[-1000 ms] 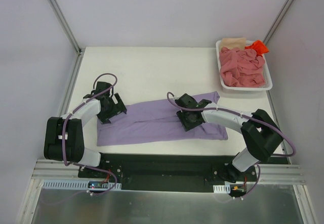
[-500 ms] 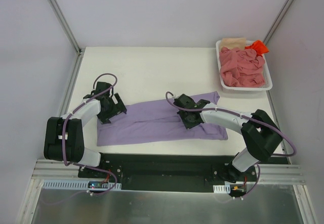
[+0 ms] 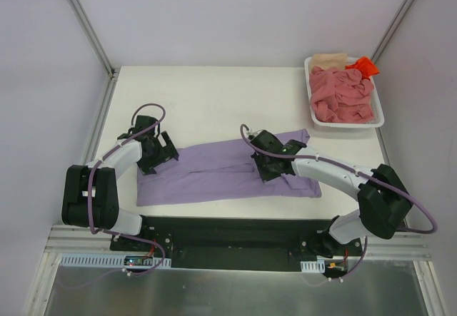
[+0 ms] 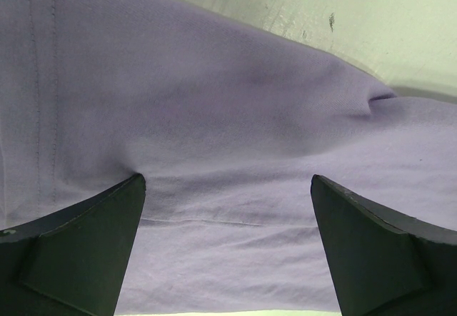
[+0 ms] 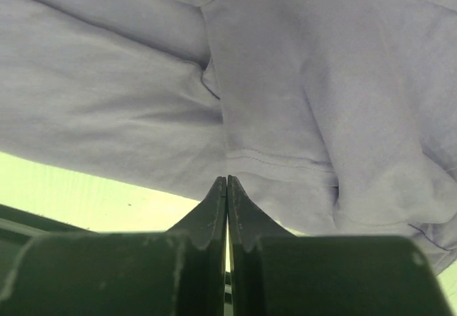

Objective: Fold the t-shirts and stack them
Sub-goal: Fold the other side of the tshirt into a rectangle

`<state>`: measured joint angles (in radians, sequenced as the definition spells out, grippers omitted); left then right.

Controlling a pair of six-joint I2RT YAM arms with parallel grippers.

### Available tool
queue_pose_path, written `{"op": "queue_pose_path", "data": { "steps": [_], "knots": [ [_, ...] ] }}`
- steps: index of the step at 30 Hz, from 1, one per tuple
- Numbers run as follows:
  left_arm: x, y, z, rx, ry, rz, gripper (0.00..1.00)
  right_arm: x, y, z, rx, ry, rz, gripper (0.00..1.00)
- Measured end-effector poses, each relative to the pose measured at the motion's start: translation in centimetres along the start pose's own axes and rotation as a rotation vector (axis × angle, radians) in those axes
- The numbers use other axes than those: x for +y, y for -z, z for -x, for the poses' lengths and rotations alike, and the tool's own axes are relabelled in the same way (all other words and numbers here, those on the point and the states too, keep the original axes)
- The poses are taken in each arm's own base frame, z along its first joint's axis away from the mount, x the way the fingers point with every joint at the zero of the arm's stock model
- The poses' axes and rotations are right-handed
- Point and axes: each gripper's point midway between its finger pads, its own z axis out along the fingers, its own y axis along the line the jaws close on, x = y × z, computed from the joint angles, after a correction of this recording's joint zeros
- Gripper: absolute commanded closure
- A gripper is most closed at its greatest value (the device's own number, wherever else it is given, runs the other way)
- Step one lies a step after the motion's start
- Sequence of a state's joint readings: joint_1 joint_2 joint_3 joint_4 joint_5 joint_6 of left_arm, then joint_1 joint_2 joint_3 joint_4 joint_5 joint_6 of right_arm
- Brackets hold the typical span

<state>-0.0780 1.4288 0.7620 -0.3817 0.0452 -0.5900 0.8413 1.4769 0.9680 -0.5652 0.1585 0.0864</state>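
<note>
I should open my right gripper, push down on the folded purple t-shirt [image 3: 214, 170] at its sleeve end [image 3: 301, 185] and turn it lengthwise together with my left gripper, because it lies crosswise in front of me.
A lavender-purple t-shirt [image 3: 214, 173] lies as a long folded band across the near part of the table. My left gripper [image 3: 158, 152] is at its left end. In the left wrist view it is open wide [image 4: 227, 179], both fingers [image 4: 78, 252] resting on the purple cloth [image 4: 214, 102]. My right gripper [image 3: 265, 165] is over the shirt's middle-right. In the right wrist view its jaws are shut [image 5: 226, 179], tips against a stitched hem of the cloth [image 5: 107, 116]; I see no cloth between them. Salmon-pink [image 3: 343, 98], beige [image 3: 328, 59] and orange-red [image 3: 363, 65] shirts lie bunched in the basket.
The white plastic basket [image 3: 346, 125] stands at the back right corner of the white table [image 3: 214, 95]. White walls with metal posts close the table in on three sides. A black rail [image 3: 235, 230] runs along the near edge by the arm bases.
My right gripper has shifted slightly right and away from me on the shirt, and the right arm's elbow has swung out to the right. The left arm has not moved.
</note>
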Motion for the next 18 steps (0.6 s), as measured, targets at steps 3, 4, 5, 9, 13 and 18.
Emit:
{"op": "queue_pose_path", "data": {
  "steps": [3, 4, 5, 9, 13, 18],
  "knots": [
    [0.0, 0.0, 0.0, 0.000, 0.000, 0.000, 0.01, 0.5, 0.4, 0.2, -0.002, -0.007, 0.027, 0.93],
    [0.0, 0.0, 0.0, 0.000, 0.000, 0.000, 0.01, 0.7, 0.5, 0.3, -0.001, -0.005, 0.033, 0.87],
    [0.0, 0.0, 0.0, 0.000, 0.000, 0.000, 0.01, 0.8, 0.6, 0.3, -0.001, -0.001, 0.034, 0.78],
    [0.0, 0.0, 0.0, 0.000, 0.000, -0.001, 0.01, 1.1, 0.3, 0.4, 0.012, 0.035, 0.000, 0.64],
    [0.0, 0.0, 0.0, -0.001, 0.000, -0.002, 0.01, 0.6, -1.6, -0.2, 0.071, 0.073, -0.067, 0.62],
    [-0.1, 0.0, 0.0, -0.001, -0.001, -0.002, 0.01, -0.6, -3.1, -0.7, 0.111, 0.097, -0.154, 0.65]
  ]
}}
